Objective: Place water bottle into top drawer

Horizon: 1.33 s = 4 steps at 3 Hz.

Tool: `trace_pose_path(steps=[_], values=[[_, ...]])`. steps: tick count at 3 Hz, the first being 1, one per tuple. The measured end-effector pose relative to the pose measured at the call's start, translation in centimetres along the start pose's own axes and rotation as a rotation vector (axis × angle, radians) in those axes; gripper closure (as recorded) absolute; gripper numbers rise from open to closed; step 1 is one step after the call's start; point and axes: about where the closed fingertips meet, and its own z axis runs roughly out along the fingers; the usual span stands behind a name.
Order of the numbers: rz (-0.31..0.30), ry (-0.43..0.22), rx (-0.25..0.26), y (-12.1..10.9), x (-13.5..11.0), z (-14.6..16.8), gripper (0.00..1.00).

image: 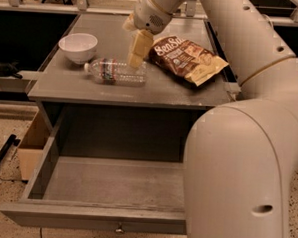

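My gripper hovers behind the water bottle's base end, near the chip bag, so next I need to move it back toward my base, over the bottle's body, before going down to grasp.
The water bottle lies on its side on the grey table, white cap pointing left toward the bowl. My gripper hangs just above the bottle's right end, its cream fingers pointing down at it. Nothing sits between the fingers. Below the tabletop the top drawer stands pulled wide out, its inside bare, a small metal knob on its front panel. My arm's large white links cover the drawer's right part.
A white bowl stands at the table's left, close to the bottle's cap. A brown chip bag lies at the right, just beside my gripper. A cardboard box sits on the floor left of the drawer.
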Motion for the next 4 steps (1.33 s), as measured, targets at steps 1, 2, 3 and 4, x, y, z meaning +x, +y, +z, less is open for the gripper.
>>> trace_pose_path(steps=[1, 2, 3, 4], values=[[0.04, -0.023, 0.006, -1.6, 3.5, -0.2, 0.0], [0.074, -0.077, 0.013, -2.3, 5.6, -0.7, 0.0], [0.098, -0.185, 0.008, -2.6, 6.6, -0.7, 0.0], [0.101, -0.263, -0.008, -2.7, 6.2, -0.1, 0.0]])
